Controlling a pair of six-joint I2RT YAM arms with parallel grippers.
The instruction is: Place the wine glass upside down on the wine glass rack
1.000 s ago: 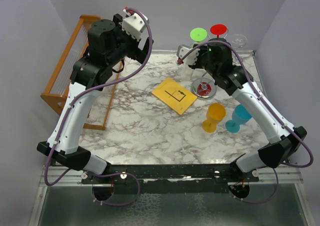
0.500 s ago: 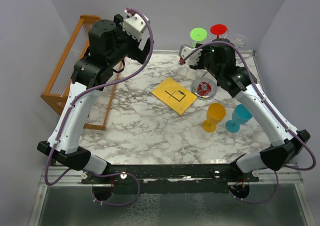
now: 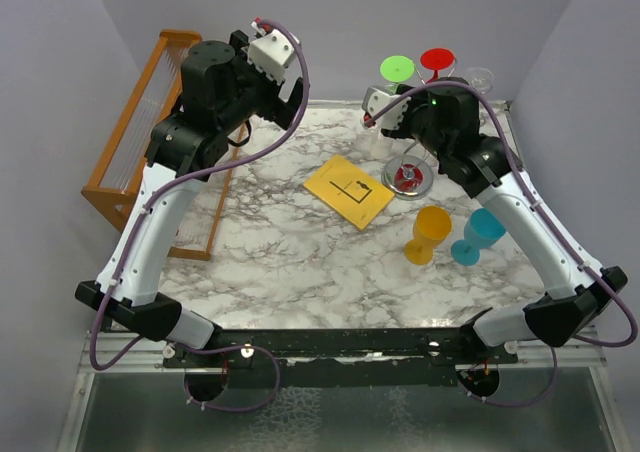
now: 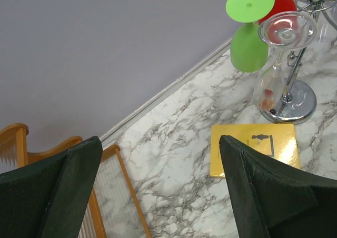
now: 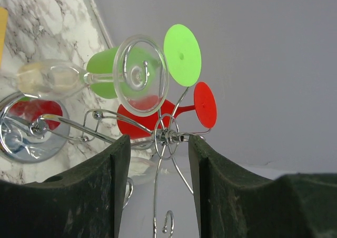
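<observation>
I can see the orange glass upright point(image 3: 428, 236) and its rim free on the yellow card's side, so I should keep my left gripper going toward that rim point(image 3: 418, 218) and close it there.
The silver wire rack point(image 3: 408, 179) stands at the back right, its round base also showing in the left wrist view point(image 4: 297, 98). A clear wine glass point(image 5: 141, 75) hangs upside down on one wire arm, foot up; it also shows in the left wrist view point(image 4: 279, 59). Green point(image 3: 397, 68), red point(image 3: 436, 59) and another clear glass point(image 3: 478, 77) hang there too. My right gripper point(image 5: 158, 196) is open and empty, its fingers on either side of the rack's top hub point(image 5: 169, 135), not touching the clear glass. My left gripper point(image 4: 158, 196) is open and empty, high above the table's back left.
An orange glass point(image 3: 432, 234) and a blue glass point(image 3: 478, 237) stand upright on the marble table point(image 3: 290, 262) in front of the rack. A yellow card point(image 3: 350, 190) lies left of the rack's base. An orange-brown wooden slatted rack point(image 3: 150, 142) stands at the left edge.
My right arm has shifted slightly up and to the right by the rack's top, its gripper open throughout. The left arm has barely moved.
</observation>
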